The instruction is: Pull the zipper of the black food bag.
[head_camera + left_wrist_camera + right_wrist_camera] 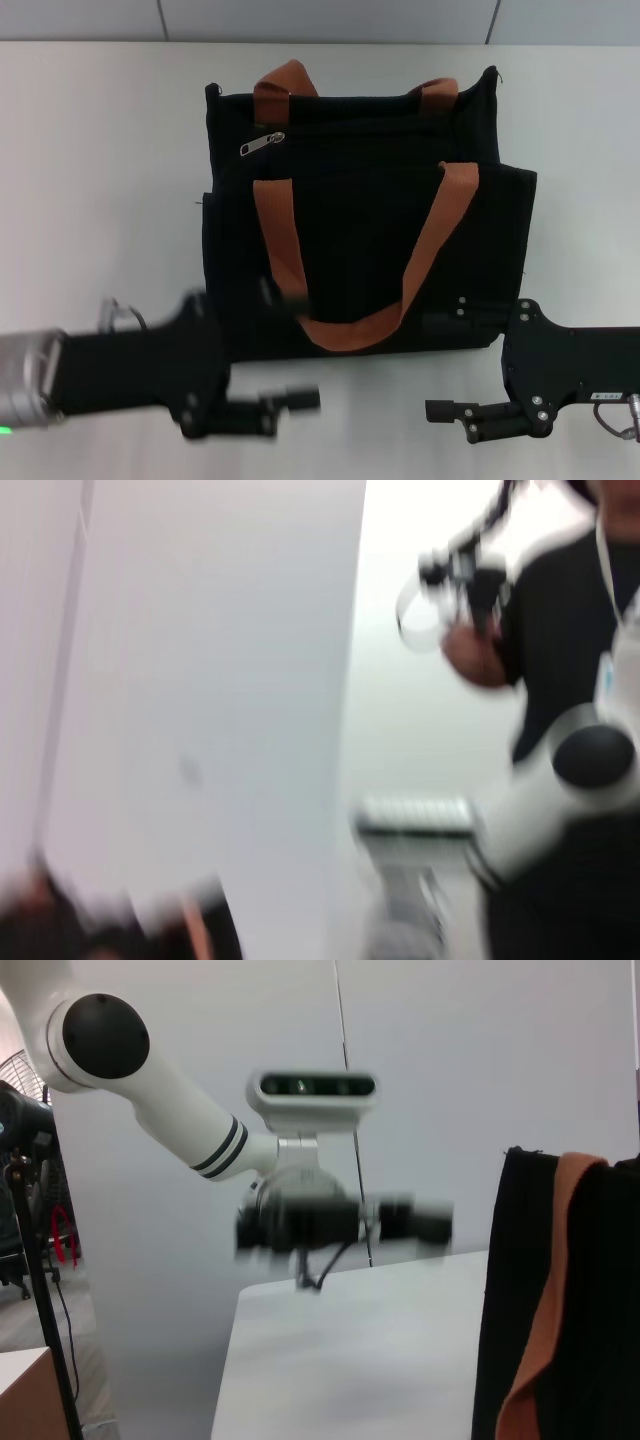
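Note:
The bag is lying loose and the zipper pull (262,144) is close to the bag's side edge, so the robot's left gripper should hold that edge (213,140) before the right gripper pulls the zipper.
The black food bag (370,210) stands upright on the white table (100,180), its front face toward the near side. Its two orange-brown loop handles (440,230) lie across it. The silvery zipper pull (262,143) sits at the left end of the top zip line. My left gripper (290,408) is blurred in front of the bag's near left corner, far from the zipper. It also shows in the right wrist view (400,1222). My right gripper (440,415) is by the bag's near right corner. The bag's edge and a strap show in the right wrist view (590,1310).
The table's far edge meets a grey wall (330,20). In the left wrist view a person in black (560,630) stands behind a white robot arm (560,780). A stand with cables (40,1290) is beside the table.

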Controlling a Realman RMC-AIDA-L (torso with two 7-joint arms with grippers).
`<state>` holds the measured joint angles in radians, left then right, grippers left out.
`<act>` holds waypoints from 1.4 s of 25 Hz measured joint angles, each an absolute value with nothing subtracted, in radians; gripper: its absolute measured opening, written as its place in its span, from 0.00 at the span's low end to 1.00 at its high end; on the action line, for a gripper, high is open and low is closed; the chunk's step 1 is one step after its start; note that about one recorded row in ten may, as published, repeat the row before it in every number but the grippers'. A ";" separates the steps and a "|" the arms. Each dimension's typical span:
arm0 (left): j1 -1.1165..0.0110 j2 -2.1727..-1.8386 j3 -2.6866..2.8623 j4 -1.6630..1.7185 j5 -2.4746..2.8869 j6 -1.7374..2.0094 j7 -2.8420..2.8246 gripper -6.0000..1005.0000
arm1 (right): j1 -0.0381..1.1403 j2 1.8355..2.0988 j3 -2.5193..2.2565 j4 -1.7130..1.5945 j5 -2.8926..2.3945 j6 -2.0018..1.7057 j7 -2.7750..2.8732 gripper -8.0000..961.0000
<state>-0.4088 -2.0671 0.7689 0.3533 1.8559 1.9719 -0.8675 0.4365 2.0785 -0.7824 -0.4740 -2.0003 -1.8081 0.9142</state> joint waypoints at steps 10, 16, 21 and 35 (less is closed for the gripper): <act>-0.325 -2.066 0.687 0.257 1.238 1.917 -0.802 0.81 | 0.430 2.078 -0.779 -0.474 -2.000 -1.805 0.914 0.85; -0.335 -2.014 0.701 0.274 1.374 1.689 -0.801 0.81 | 0.429 2.078 -0.778 -0.474 -2.000 -1.805 0.914 0.85; -0.377 -2.003 0.701 0.301 1.557 1.635 -0.812 0.81 | 0.429 2.078 -0.778 -0.474 -2.000 -1.805 0.914 0.85; -0.431 -2.061 0.587 0.351 1.673 1.527 -0.743 0.81 | 0.429 2.078 -0.775 -0.475 -2.000 -1.811 0.916 0.85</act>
